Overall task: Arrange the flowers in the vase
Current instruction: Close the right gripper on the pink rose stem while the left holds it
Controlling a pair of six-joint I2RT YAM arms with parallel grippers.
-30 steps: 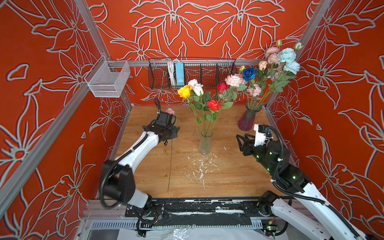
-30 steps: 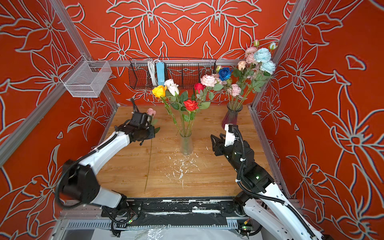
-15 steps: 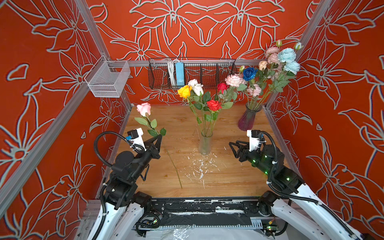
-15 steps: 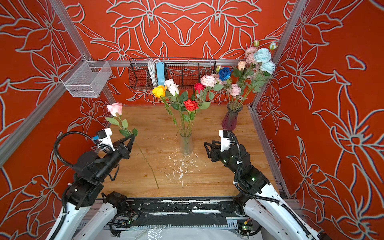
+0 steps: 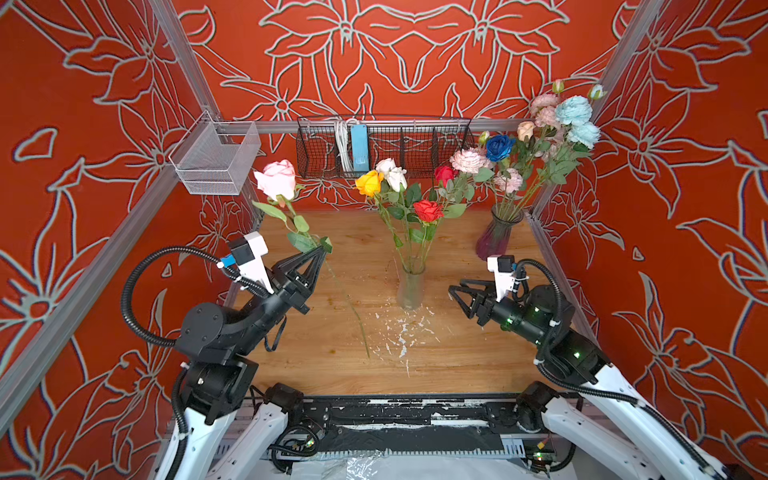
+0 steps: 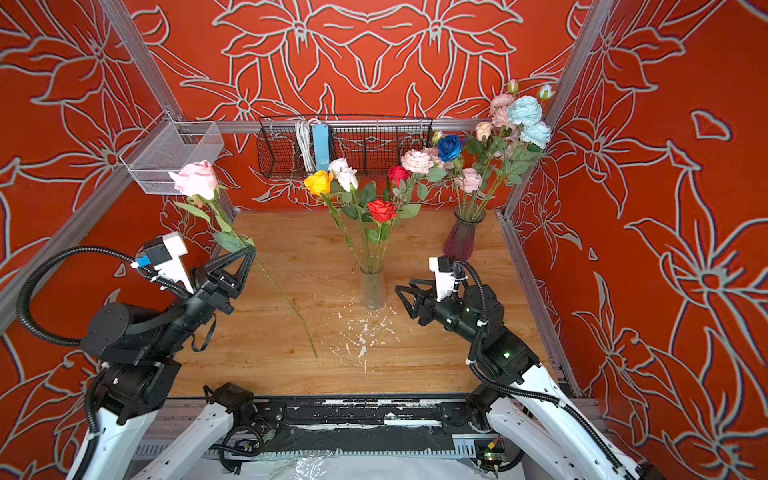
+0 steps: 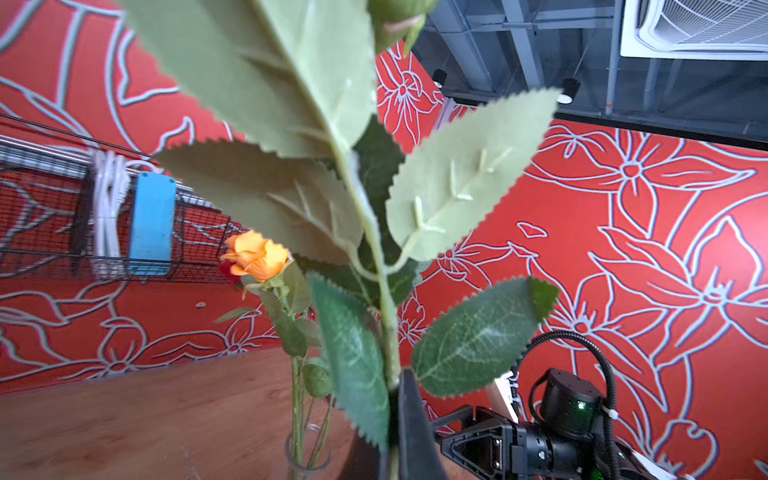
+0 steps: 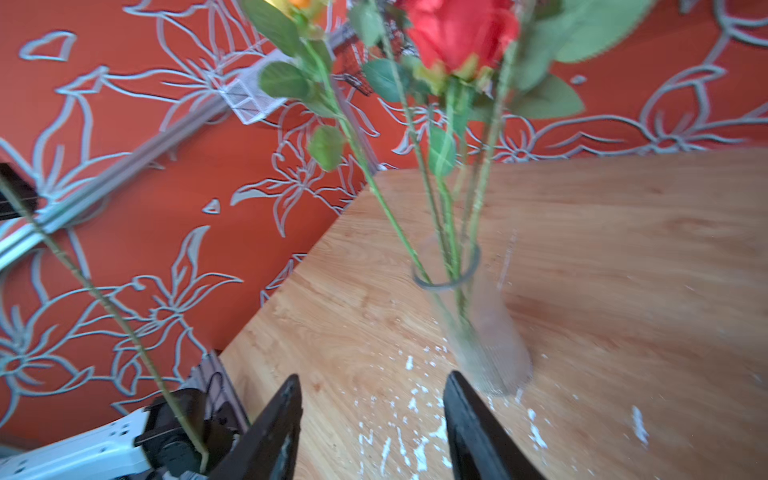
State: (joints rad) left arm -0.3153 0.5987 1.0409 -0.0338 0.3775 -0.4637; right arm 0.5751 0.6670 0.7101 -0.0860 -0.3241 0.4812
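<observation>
My left gripper has the pink rose's stem end slanting below the vase's opening, so it should lift the rose upright and hand its lower stem to my right gripper.
My left gripper is shut on the green stem of a pink rose, just below its leaves. The bloom stands high at the left and the stem end hangs over the table. In the left wrist view the stem rises from between the closed fingers. A clear glass vase at the table's middle holds yellow, white and red flowers. My right gripper is open and empty, just right of that vase. Both top views show this layout, with the rose and the vase.
A purple vase with several pink and blue flowers stands at the back right corner. A black wire basket and a white mesh basket hang on the walls. White flecks litter the wooden table in front of the clear vase.
My left arm has drawn back from the far left of the table and lifted the pink rose upright. My right gripper has moved from near the purple vase toward the clear vase.
</observation>
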